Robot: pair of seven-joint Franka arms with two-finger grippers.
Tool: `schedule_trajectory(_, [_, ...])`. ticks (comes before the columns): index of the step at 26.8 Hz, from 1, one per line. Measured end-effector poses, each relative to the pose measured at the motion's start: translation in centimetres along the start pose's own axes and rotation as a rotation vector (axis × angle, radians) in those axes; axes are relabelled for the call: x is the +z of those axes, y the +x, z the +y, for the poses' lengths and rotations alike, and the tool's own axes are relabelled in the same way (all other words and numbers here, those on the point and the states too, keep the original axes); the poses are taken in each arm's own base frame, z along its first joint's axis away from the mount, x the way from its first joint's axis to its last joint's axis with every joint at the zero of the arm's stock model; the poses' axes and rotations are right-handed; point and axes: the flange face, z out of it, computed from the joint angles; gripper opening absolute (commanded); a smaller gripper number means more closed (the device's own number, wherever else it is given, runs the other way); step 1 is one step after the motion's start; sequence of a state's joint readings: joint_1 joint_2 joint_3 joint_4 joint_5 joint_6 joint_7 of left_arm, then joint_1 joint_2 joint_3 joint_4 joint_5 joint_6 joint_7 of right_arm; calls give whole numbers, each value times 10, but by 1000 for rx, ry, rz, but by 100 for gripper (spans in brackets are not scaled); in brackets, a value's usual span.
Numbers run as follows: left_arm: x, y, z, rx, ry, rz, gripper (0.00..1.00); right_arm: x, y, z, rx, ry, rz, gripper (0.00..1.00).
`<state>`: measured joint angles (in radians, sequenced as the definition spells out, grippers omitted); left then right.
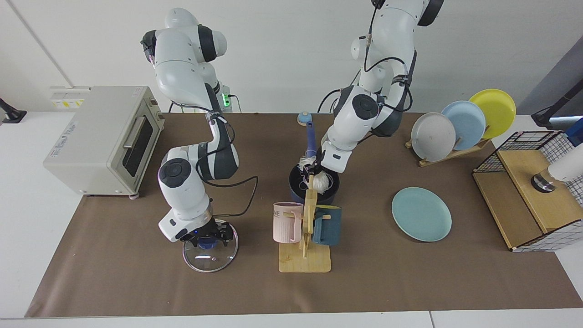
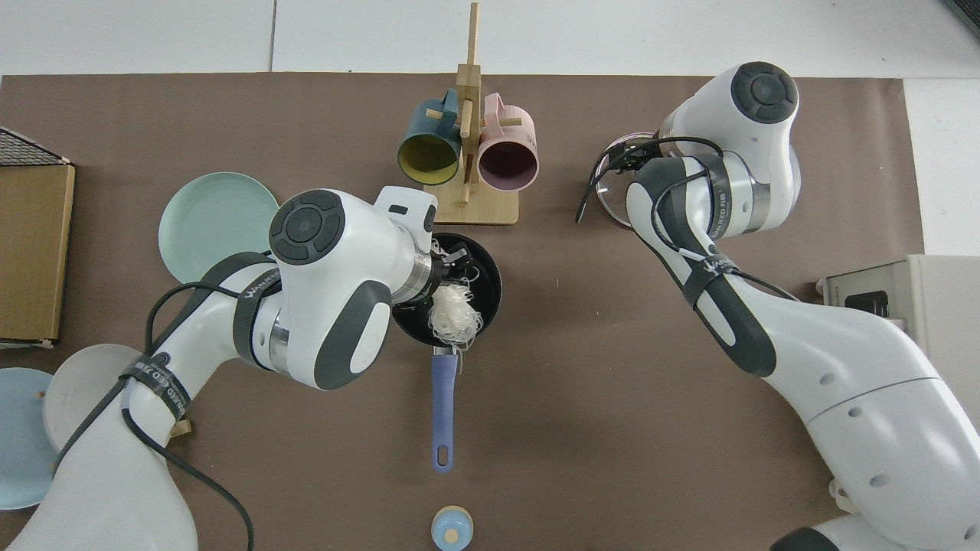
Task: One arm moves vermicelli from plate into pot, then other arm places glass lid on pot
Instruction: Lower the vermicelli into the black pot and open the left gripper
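The glass lid's round rim point(image 1: 219, 267) looks about the same width as the pot's opening point(image 1: 314, 184). The lid should rest flat over the vermicelli when I lower it.
My left gripper point(image 1: 312, 172) hangs over the dark navy pot point(image 1: 297, 178), shut on the vermicelli point(image 1: 324, 181). The white tangle point(image 2: 453, 314) droops over the pot's handle-side rim point(image 2: 490, 269), and loose strands trail across the black inside. The pale teal plate point(image 1: 421, 214) lies bare on the mat point(image 2: 218, 222). The glass lid point(image 1: 210, 260) lies flat near the front, mostly hidden under the arm in the top view point(image 2: 610, 187). Low over it, my right gripper point(image 1: 207, 238) is open, its fingers straddling the blue knob.
A wooden mug rack point(image 1: 304, 262) with a pink mug point(image 1: 287, 222) and a dark teal mug point(image 1: 328, 226) stands right in front of the pot. A toaster oven point(image 1: 102, 136), upright plates point(image 1: 460, 125) and a wire-sided wooden box point(image 1: 533, 191) line the sides.
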<state>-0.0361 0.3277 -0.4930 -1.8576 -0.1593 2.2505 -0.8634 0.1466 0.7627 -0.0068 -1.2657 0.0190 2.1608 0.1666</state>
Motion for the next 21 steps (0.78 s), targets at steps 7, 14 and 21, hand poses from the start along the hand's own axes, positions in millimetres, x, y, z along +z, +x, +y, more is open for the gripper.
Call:
schedule_trajectory(7, [19, -1, -2, 8, 14, -15, 33, 2, -1, 2, -5, -10, -4, 95])
schedule_trajectory(14, [30, 1, -5, 31, 35, 0, 100, 7, -3, 3, -31, -16, -12, 45])
schedule_trajectory(21, [18, 10, -3, 27, 28, 32, 100, 2, -3, 3, -59, -29, -4, 5])
